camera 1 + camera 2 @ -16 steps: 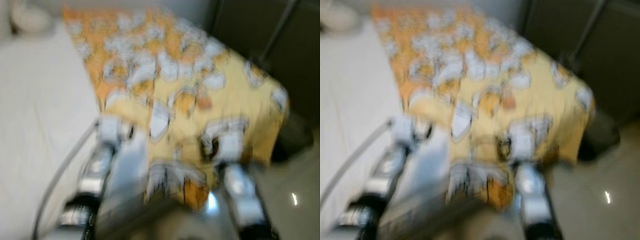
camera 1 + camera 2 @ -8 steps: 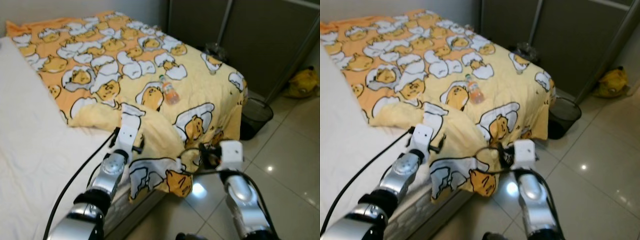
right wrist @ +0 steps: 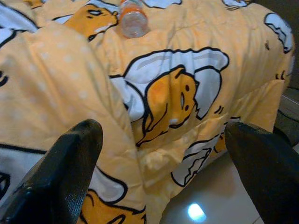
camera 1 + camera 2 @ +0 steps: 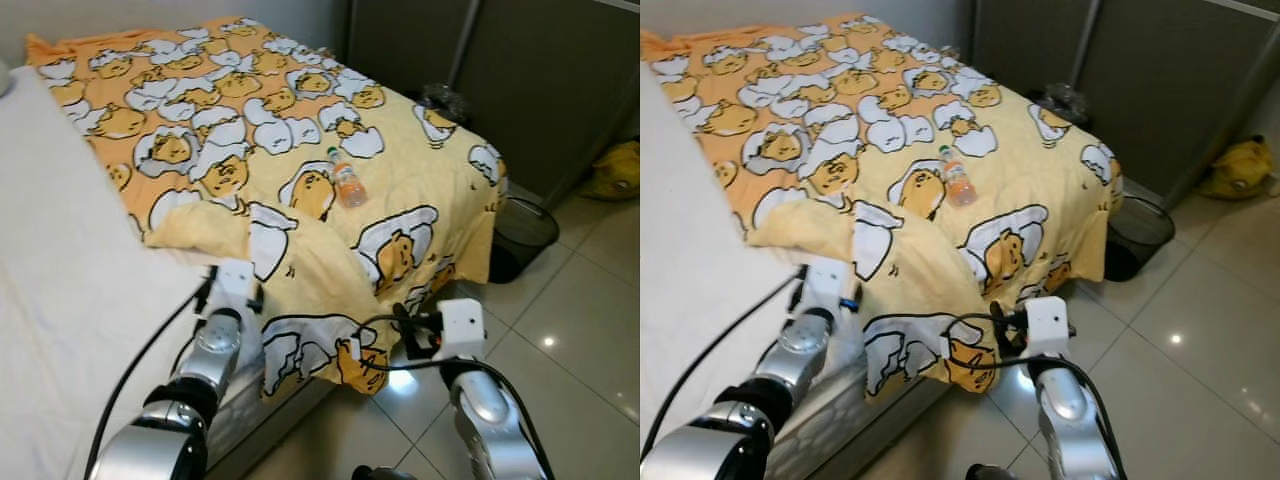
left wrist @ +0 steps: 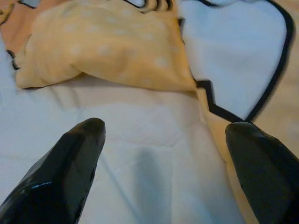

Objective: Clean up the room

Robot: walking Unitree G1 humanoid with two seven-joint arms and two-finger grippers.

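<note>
The quilt's side edge [image 4: 198,226] is folded over loosely, so the fold will open up and lie flat when I pull on the quilt's hanging corner [image 4: 300,352].
A yellow-and-orange cartoon-egg quilt [image 4: 300,130] covers the right half of the bed, with its near edge folded up and a corner hanging toward the floor. A small plastic bottle [image 4: 346,185] with an orange label lies on the quilt; it also shows as the bottle [image 3: 132,18]. My left gripper [image 5: 164,128] is open over the white sheet [image 5: 140,158], just short of the quilt's folded edge. My right gripper [image 3: 163,129] is open beside the bed, facing the quilt's hanging side, with nothing between its fingers.
The bare white sheet [image 4: 70,270] lies on the bed's left side. A black mesh wastebasket [image 4: 525,235] stands at the bed's far corner, near dark wardrobe doors [image 4: 540,80]. A yellow bag [image 4: 615,170] lies on the glossy tile floor [image 4: 580,340].
The view has steadied from a blur and shifted slightly. My left gripper has drawn back a little from the quilt's fold onto the sheet. The right arm stays beside the bed.
</note>
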